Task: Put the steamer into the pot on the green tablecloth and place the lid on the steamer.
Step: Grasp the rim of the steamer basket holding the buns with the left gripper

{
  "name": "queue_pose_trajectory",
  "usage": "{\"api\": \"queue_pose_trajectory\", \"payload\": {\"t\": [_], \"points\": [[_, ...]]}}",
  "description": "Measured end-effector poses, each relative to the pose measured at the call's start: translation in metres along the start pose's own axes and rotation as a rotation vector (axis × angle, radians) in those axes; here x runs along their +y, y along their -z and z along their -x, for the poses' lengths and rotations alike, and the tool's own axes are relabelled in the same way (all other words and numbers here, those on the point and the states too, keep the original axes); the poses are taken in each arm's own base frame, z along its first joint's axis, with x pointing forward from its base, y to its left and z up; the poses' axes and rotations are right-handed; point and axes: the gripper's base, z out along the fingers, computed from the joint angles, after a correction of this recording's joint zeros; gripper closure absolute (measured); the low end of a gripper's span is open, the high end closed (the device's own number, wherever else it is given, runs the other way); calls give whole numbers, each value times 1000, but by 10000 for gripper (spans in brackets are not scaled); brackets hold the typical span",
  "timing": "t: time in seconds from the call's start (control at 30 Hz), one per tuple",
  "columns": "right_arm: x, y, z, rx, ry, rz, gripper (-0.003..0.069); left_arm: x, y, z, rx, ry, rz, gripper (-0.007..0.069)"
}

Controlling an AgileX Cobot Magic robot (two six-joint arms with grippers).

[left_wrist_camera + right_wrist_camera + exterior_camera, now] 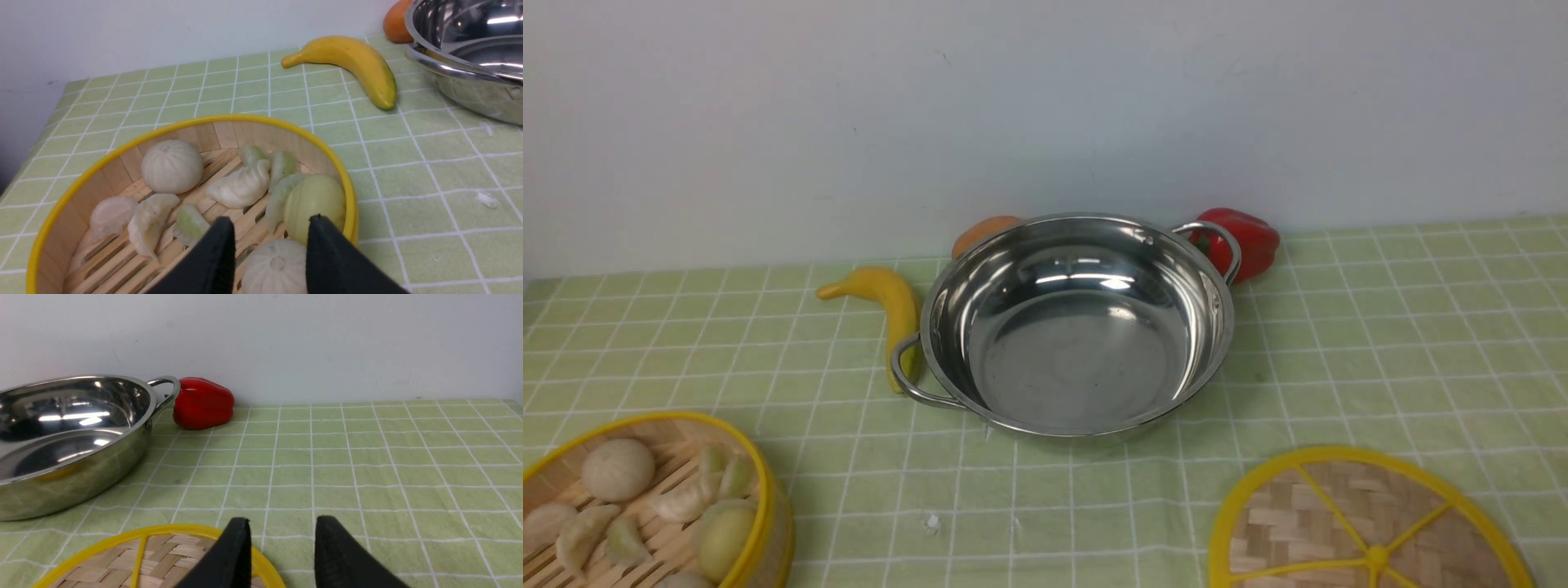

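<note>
The buns and dumplings (680,501) sit below the steamer's yellow rim (765,490), so they will stay in place and come along when I carry the steamer by its side.
The steamer (760,482), a yellow-rimmed bamboo basket of pale buns and dumplings, stands at the near left corner of the green tablecloth (1380,327). The shiny pot (1078,359) sits empty at the middle, near the wall. At the near right the woven lid (1339,523) lies flat. Neither arm shows in the front view. My left gripper (271,222) hangs open above the steamer (196,121), over its near side, holding nothing. My right gripper (282,522) is open over the far edge of the lid (163,555), one finger above the rim and one above cloth.
A banana (890,306) lies by the pot's left handle. An orange fruit (984,233) sits behind the pot, and a red pepper (1245,241) rests against the wall by the right handle. Small white scraps (486,199) lie on the cloth.
</note>
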Motion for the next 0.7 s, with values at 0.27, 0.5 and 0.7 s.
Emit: {"api": "queue_pose_trajectory", "payload": {"t": [0.27,0.5,0.7], "points": [[0,0,0,0,0,0,417,0,0,0,0,0,0,382],[0,0,0,0,0,0,417,1,0,4,-45,-4,6,382],[0,0,0,0,0,0,417,-4,1,16,-166,377,-76,382]]}}
